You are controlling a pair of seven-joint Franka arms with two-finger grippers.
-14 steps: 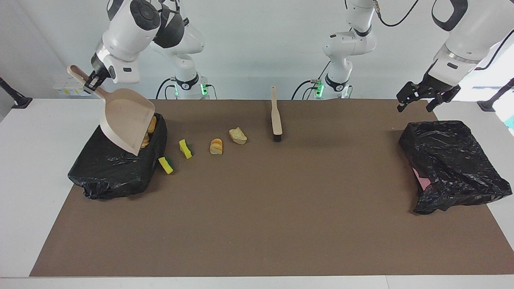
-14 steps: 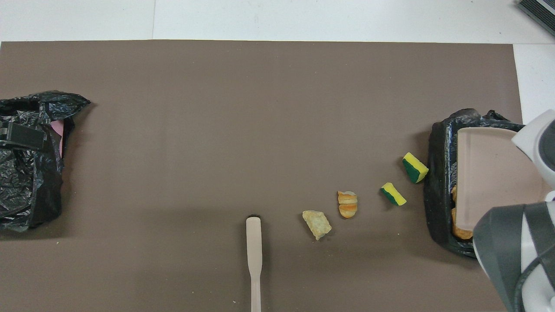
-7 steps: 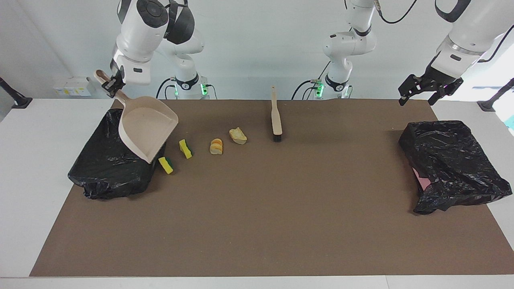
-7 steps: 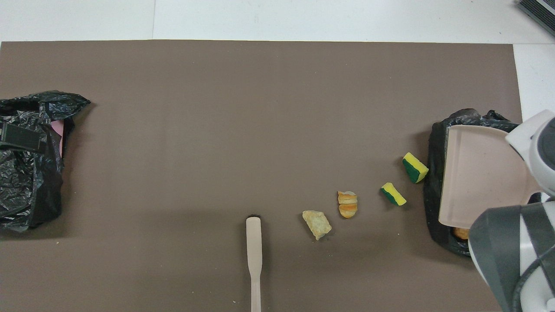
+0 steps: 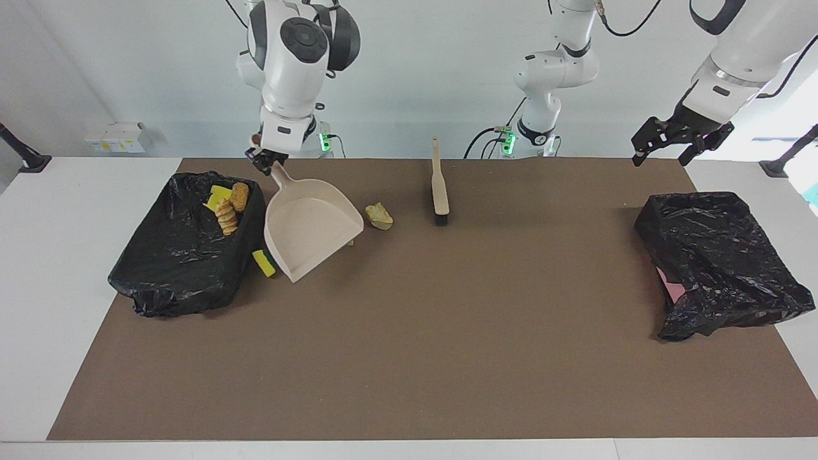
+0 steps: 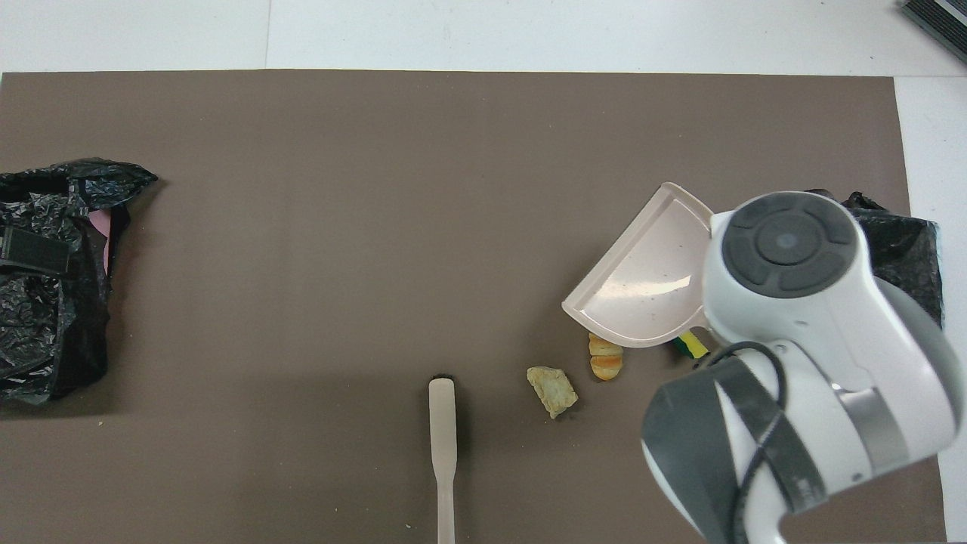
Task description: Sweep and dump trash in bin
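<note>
My right gripper is holding the beige dustpan (image 6: 648,276), which is empty, and the brown mat (image 6: 426,243) beyond the brush is clear. I should keep going there and let go of the dustpan flat on the mat.
My right gripper (image 5: 264,158) is shut on the handle of the beige dustpan (image 5: 313,227), which hangs tilted low over the brown mat beside the bin (image 5: 182,262). The bin is lined with a black bag and holds several trash pieces (image 5: 225,206). On the mat lie a yellow-green sponge (image 5: 263,263) at the bin's foot, an orange bread lump (image 6: 606,360) and a pale lump (image 5: 379,216). The pan (image 6: 650,276) partly covers the sponge (image 6: 689,346) and the bread lump. My left gripper (image 5: 664,148) hangs open in the air at the left arm's end of the table.
A beige brush (image 5: 439,185) lies on the mat near the robots, bristles pointing away from them. A second crumpled black bag (image 5: 722,262) with something pink inside sits at the left arm's end. The brown mat (image 5: 409,358) ends short of the white table's edges.
The right arm has swung the dustpan off the bin toward the table's middle and lowered it over the loose pieces, uncovering the trash in the bin. The left gripper has hardly moved.
</note>
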